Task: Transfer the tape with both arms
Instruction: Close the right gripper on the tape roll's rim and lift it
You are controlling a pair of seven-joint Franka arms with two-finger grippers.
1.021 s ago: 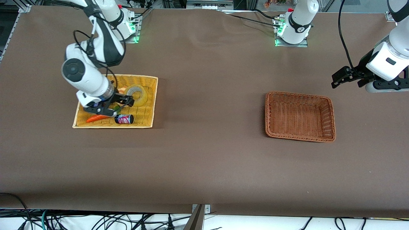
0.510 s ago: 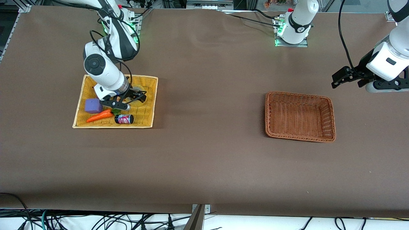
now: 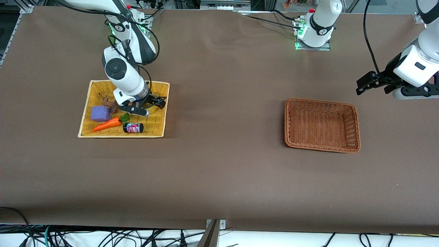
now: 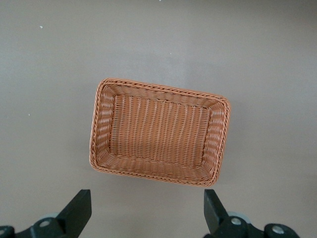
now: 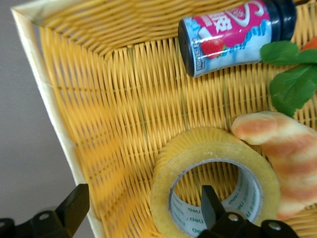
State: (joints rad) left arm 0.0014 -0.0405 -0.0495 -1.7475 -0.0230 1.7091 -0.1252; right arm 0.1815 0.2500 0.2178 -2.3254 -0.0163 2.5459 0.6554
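Observation:
The tape [image 5: 166,188] should come away alone when the robot lifts it, because the croissant toy [image 5: 285,158] is only touching the outer side of the tape's ring.
The tape [image 5: 213,178], a yellowish ring with a grey printed core, lies flat in the yellow tray [image 5: 44,104] at the corner toward the left arm's end. In the front view my right gripper [image 3: 153,104] hides it. The right gripper [image 5: 143,210] is open low over the tape, with one finger [image 5: 74,208] outside the ring by the tray wall and the other finger [image 5: 213,208] over the ring's hole. My left gripper [image 3: 368,84] is open and empty, and waits in the air over bare table beside the brown basket [image 3: 322,125]. It also shows in the left wrist view [image 4: 146,215].
In the yellow tray [image 3: 120,136] lie a purple block [image 3: 100,113], a carrot toy [image 3: 106,125], a small bottle [image 3: 133,128] and a brown toy [image 3: 109,103]. A striped croissant toy [image 5: 282,153] touches the tape. The brown basket [image 4: 158,134] holds nothing.
My right gripper has moved across the tray toward the left arm's end and now stands over the tape, uncovering the purple block and brown toy. The left arm has not moved.

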